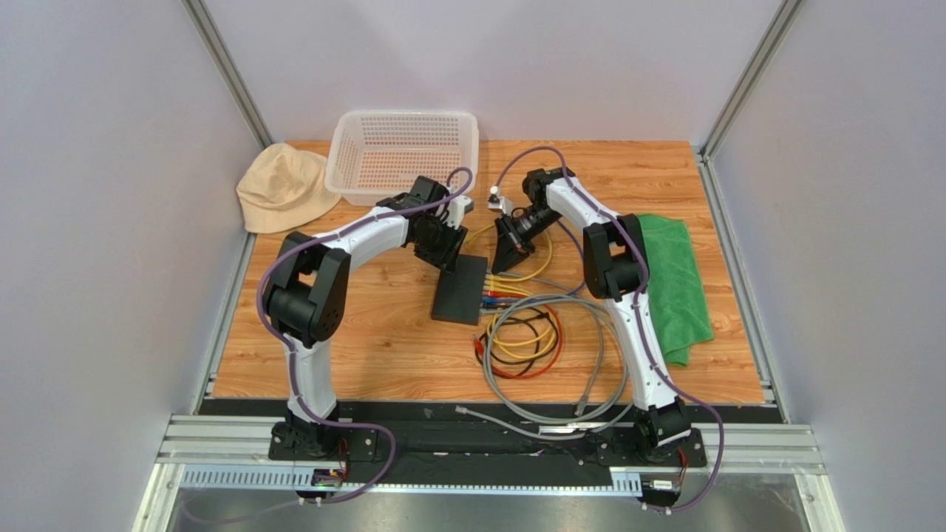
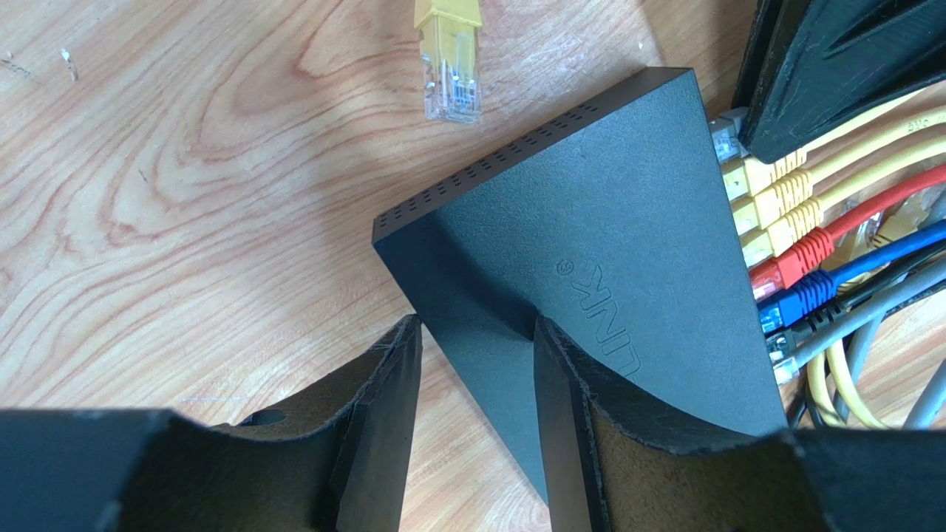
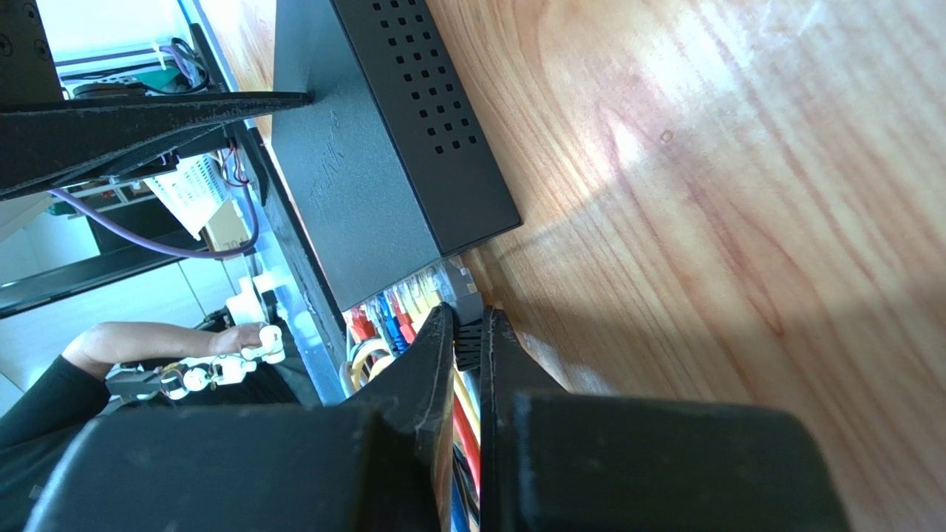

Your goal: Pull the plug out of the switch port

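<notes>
My left gripper straddles the switch's edge (image 2: 472, 405) away from the ports, so it should press the switch's top (image 2: 655, 222) near the grey plug while my right gripper regrips it.
The switch (image 1: 460, 289) is a flat black box on the wooden table. It fills the left wrist view (image 2: 600, 255) and appears in the right wrist view (image 3: 378, 144). Yellow, red and blue plugs (image 2: 791, 238) sit in a row of its ports. My left gripper (image 2: 475, 371) straddles the switch's far left corner, one finger over its top face and the other over the wood. My right gripper (image 3: 466, 324) is almost closed on a grey ribbed plug (image 3: 471, 346) at the end of the row, still at the port. From above it shows right of the switch (image 1: 513, 249).
A loose yellow plug (image 2: 450, 69) hangs above the wood beyond the switch. Coiled yellow, red and grey cables (image 1: 533, 338) lie in front. A white basket (image 1: 405, 155) and a beige hat (image 1: 283, 188) are at the back left. A green cloth (image 1: 672, 283) lies at the right.
</notes>
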